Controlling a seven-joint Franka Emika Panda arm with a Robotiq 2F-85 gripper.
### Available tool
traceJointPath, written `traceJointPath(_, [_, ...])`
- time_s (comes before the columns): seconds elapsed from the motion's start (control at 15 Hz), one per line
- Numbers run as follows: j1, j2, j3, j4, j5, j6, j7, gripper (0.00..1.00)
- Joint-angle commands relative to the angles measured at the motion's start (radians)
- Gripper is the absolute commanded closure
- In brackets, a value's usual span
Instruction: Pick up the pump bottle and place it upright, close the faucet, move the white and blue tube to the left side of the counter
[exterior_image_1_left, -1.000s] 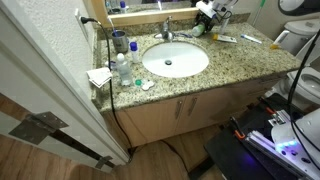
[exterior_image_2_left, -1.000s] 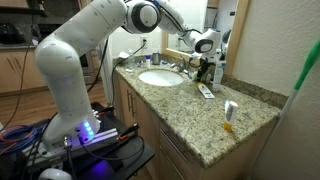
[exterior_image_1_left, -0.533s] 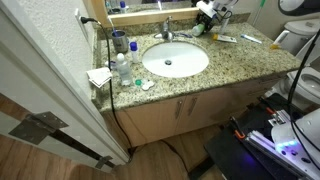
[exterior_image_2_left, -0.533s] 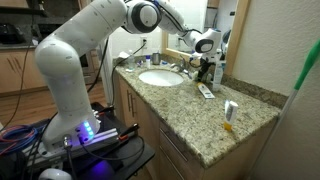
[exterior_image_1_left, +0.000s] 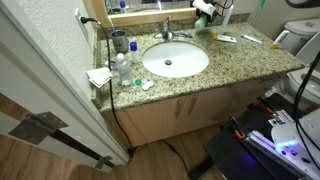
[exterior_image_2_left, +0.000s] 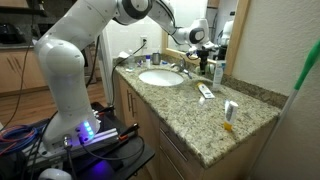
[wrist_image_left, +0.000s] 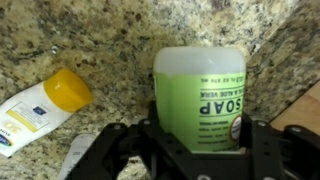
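I should swing back, tilt my gripper level and stand the bottle upright beside the sink (exterior_image_2_left: 194, 80), because the pump bottle (wrist_image_left: 200, 98) hangs slanted in my gripper above the counter.
In the wrist view my gripper (wrist_image_left: 200, 128) is shut on the light-green pump bottle (wrist_image_left: 200, 90). A finger presses on each side of it, its SOAP label reads upside down, and its pump top is hidden. In both exterior views the gripper (exterior_image_1_left: 205, 11) (exterior_image_2_left: 202, 42) hangs above the back of the counter (exterior_image_1_left: 230, 65), just right of the chrome faucet (exterior_image_1_left: 167, 30) (exterior_image_2_left: 180, 62). The white and blue tube (exterior_image_1_left: 225, 39) (exterior_image_2_left: 205, 91) lies flat on the granite beyond the sink.
A short white tube with an orange cap (wrist_image_left: 45, 100) (exterior_image_2_left: 229, 112) lies near the counter's end. The oval sink (exterior_image_1_left: 175, 60) sits mid-counter. A clear water bottle (exterior_image_1_left: 122, 70), a cup (exterior_image_1_left: 119, 41) and a folded cloth (exterior_image_1_left: 99, 76) crowd the other end. A mirror backs the counter.
The jaws closed on the pump bottle, and the arm has risen from the counter with the bottle in its grip.
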Motion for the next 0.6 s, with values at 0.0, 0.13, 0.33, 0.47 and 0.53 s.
traceJointPath(0.0, [0.11, -0.164, -0.054, -0.234, -0.139, 0.085, 0.042, 0.58])
traceJointPath(0.13, [0.143, -0.239, -0.048, -0.32, -0.192, 0.092, 0.055, 0.58])
traceJointPath(0.33, [0.143, -0.368, 0.004, -0.449, -0.201, 0.079, 0.0, 0.58])
traceJointPath(0.47, [0.131, -0.283, 0.011, -0.339, -0.196, 0.049, 0.031, 0.33])
traceJointPath(0.53, [0.131, -0.323, 0.022, -0.382, -0.195, 0.049, 0.02, 0.33])
